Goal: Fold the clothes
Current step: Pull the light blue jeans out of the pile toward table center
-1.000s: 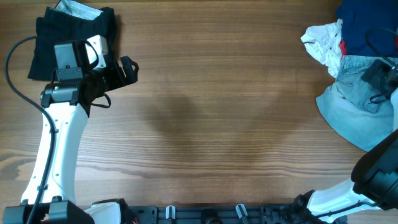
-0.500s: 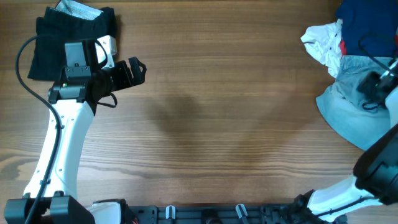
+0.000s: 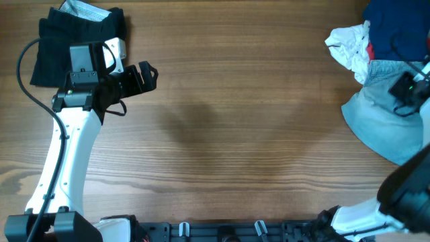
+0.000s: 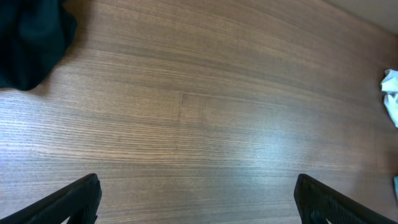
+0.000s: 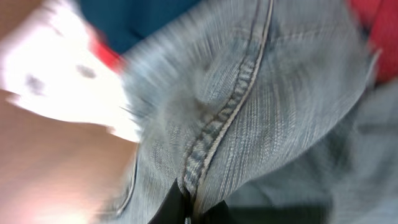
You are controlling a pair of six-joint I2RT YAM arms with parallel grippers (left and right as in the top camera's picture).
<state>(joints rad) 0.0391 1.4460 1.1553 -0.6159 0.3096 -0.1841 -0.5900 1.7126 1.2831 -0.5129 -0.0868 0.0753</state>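
My right gripper keeps pulling, as it pinches the jeans by a seam (image 5: 225, 118) and the table's middle (image 3: 240, 97) is clear, until the jeans lie there.
A pile of clothes lies at the table's right edge: light blue jeans (image 3: 379, 121), a white garment (image 3: 348, 44) and a dark blue one (image 3: 396, 27). My right gripper (image 3: 405, 89) is shut on a seam of the jeans (image 5: 214, 134), and the denim fills the right wrist view. A folded black garment (image 3: 60, 40) lies at the far left corner. Just to its right, my left gripper (image 3: 142, 78) hovers over bare wood, open and holding nothing. Its fingertips (image 4: 74, 199) show at the bottom corners of the left wrist view, with the black garment (image 4: 28, 43) at upper left.
A brown wooden table (image 3: 228, 134) spreads between the two piles. A black cable (image 3: 20, 67) loops beside the left arm. Red fabric (image 5: 373, 18) shows behind the jeans.
My right gripper has closed on the jeans' seam at the right edge. The left arm shifted slightly right early on, then held still.
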